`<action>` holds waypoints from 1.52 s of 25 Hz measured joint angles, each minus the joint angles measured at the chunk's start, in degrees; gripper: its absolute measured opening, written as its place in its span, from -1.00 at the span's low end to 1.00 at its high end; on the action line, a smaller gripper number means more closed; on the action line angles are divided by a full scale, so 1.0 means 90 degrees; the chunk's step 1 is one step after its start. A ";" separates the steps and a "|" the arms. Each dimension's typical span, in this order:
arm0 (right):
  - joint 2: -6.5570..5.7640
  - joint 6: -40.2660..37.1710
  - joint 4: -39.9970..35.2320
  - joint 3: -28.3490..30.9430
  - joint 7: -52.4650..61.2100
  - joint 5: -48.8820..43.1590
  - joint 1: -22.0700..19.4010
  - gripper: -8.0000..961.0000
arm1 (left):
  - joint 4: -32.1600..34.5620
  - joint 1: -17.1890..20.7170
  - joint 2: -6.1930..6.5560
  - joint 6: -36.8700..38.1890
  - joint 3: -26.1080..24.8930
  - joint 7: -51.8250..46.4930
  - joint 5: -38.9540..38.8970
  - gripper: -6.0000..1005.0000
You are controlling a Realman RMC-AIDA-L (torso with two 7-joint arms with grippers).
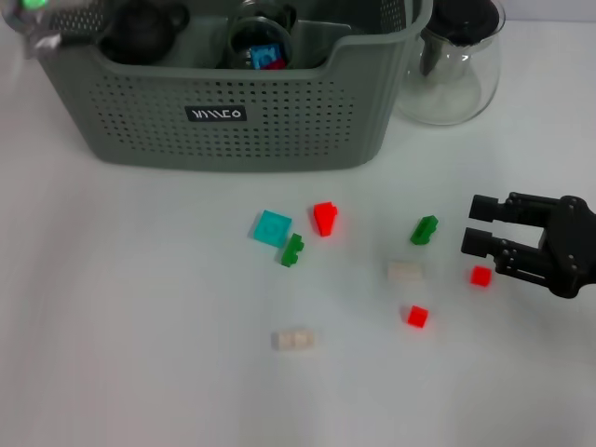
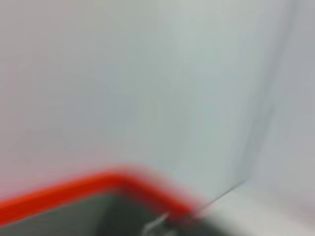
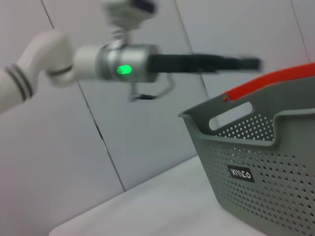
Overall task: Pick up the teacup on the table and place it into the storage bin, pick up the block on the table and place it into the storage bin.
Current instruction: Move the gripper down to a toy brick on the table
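Observation:
The front white block (image 1: pixel 295 340) is apart from the other blocks, so my left gripper keeps going toward it until the fingers close on its long sides (image 1: pixel 296 349).
The grey-green storage bin (image 1: pixel 233 121) stands at the back of the table, and its perforated wall (image 3: pixel 256 167) and orange handle clip (image 2: pixel 98 184) also show in the wrist views. Inside it a clear glass teacup (image 1: pixel 261 42) holds blue and red pieces. Several small blocks lie on the table: cyan (image 1: pixel 272 227), red (image 1: pixel 325 218), green (image 1: pixel 292 250), green (image 1: pixel 425 229), white (image 1: pixel 405 272), red (image 1: pixel 480 276), red (image 1: pixel 417 317), white (image 1: pixel 293 340). My right gripper (image 1: pixel 477 226) hovers open at the right, empty, close to the red block. My left gripper (image 1: pixel 140 28) reaches over the bin (image 3: pixel 206 63).
A clear glass teapot (image 1: pixel 452 60) with a dark lid stands right of the bin, touching or nearly touching its corner. The bin carries a small black label (image 1: pixel 216 114). White tabletop stretches along the front and the left side.

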 joint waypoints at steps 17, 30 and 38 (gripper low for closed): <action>0.0010 0.0020 0.0000 0.0000 0.0040 0.0012 0.0090 0.12 | -0.3414 0.1950 -0.0093 0.3186 -0.1801 0.6315 0.0232 0.19; -0.0010 0.0028 0.0000 0.0010 0.0144 -0.0002 0.0098 0.12 | -0.5461 0.1588 -0.0094 0.1665 -0.1583 0.8654 0.0852 -0.15; 0.0000 0.0029 0.0000 0.0010 0.0144 -0.0022 0.0080 0.12 | -0.5893 0.1469 -0.0099 0.1028 -0.1625 0.8984 0.0853 -0.12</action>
